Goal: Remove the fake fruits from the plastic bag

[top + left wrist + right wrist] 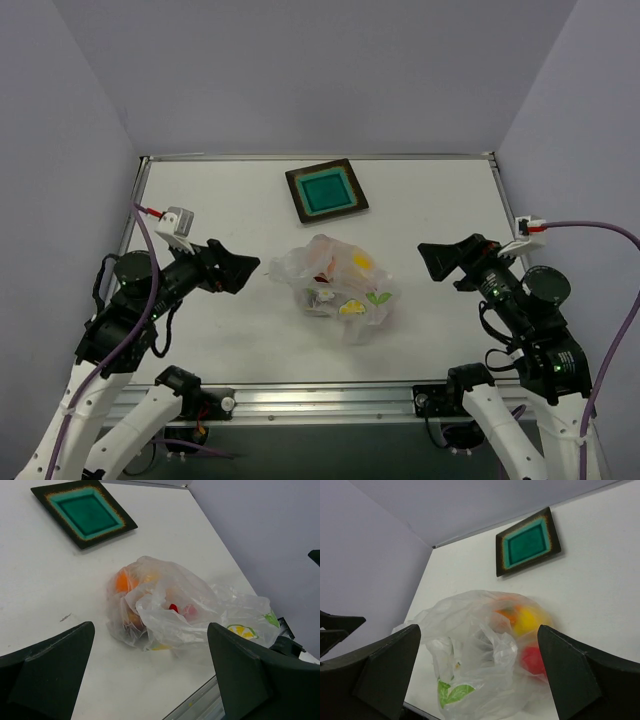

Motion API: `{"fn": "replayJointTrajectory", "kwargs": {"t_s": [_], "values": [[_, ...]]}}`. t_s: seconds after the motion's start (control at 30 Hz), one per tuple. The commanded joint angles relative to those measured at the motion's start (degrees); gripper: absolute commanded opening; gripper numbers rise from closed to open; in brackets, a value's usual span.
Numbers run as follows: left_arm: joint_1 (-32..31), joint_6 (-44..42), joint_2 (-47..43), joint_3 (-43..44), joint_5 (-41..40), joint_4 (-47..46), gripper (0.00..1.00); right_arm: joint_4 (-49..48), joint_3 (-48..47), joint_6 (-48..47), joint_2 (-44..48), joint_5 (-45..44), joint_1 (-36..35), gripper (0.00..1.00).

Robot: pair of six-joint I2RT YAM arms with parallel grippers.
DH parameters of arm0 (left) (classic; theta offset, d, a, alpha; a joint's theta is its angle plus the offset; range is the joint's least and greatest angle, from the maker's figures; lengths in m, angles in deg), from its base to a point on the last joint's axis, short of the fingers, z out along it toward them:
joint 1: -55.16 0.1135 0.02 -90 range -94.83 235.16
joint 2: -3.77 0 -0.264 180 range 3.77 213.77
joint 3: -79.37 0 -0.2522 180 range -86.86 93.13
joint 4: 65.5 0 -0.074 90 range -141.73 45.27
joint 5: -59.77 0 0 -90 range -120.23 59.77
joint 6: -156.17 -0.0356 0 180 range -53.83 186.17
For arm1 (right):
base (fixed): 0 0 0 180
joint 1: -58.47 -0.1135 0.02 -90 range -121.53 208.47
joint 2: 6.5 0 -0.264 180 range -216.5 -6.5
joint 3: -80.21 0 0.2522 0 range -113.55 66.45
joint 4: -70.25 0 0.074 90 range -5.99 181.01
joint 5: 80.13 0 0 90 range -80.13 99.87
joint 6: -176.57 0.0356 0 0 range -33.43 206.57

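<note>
My right gripper should keep going toward the crumpled fold [487, 662] until its fingers close, because the bag's loose plastic [378, 305] near the green leaves is clear of the fruits.
The plastic bag [338, 288] lies crumpled mid-table, clear with lemon and leaf prints, and holds the fake fruits. In the right wrist view the bag [470, 645] shows a yellow fruit [530, 620], an orange fruit [507, 614] and a red fruit [534, 660] inside. In the left wrist view the bag [175, 610] shows an orange fruit [122, 581] and a red one [173, 608]. The maroon fruit is hidden. My left gripper [248, 268] is open and empty, left of the bag. My right gripper [432, 260] is open and empty, right of the bag.
A square teal plate [326, 191] with a dark rim sits at the back of the table, behind the bag; it also shows in the left wrist view [82, 512] and the right wrist view [527, 542]. Purple walls surround the table.
</note>
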Motion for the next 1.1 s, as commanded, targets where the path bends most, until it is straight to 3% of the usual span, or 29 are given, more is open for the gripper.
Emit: {"fn": "replayJointTrajectory", "kwargs": {"t_s": [0.0, 0.27, 0.37, 0.43, 0.57, 0.67, 0.87, 1.07], "values": [[-0.1, 1.0, 2.5, 2.7, 0.6, -3.1, 0.94, 5.6, 0.6, -1.9, -0.4, -0.9, -0.3, 0.98], [-0.3, 8.2, 6.0, -0.4, 11.1, -16.5, 0.94, 2.3, 4.4, 1.9, 0.0, 4.4, -0.1, 1.00], [-3.4, 8.4, 9.4, -0.2, 12.2, -18.3, 0.94, -0.2, 6.6, 4.3, 0.0, 7.7, -0.1, 1.00], [-8.7, 5.7, 11.7, 1.1, 9.5, -17.6, 0.94, -3.1, 9.1, 6.1, 0.0, 11.5, -0.2, 1.00], [-17.3, -1.2, 14.9, 5.1, -4.5, -10.6, 0.94, -2.4, 9.8, 4.6, -0.4, 11.2, -0.2, 1.00], [-22.0, -4.8, 18.5, 7.4, -9.7, -7.3, 0.94, -2.4, 10.4, 4.0, -1.5, 12.6, -0.3, 1.00], [-25.3, -6.5, 26.4, 9.2, -15.0, -6.6, 0.94, -5.3, 15.9, 6.0, -2.1, 14.6, -1.5, 1.00], [-25.4, -7.1, 30.5, 9.7, -18.6, -4.6, 0.96, -10.0, 20.1, 9.9, -2.5, 10.9, -9.9, 1.00]]}}
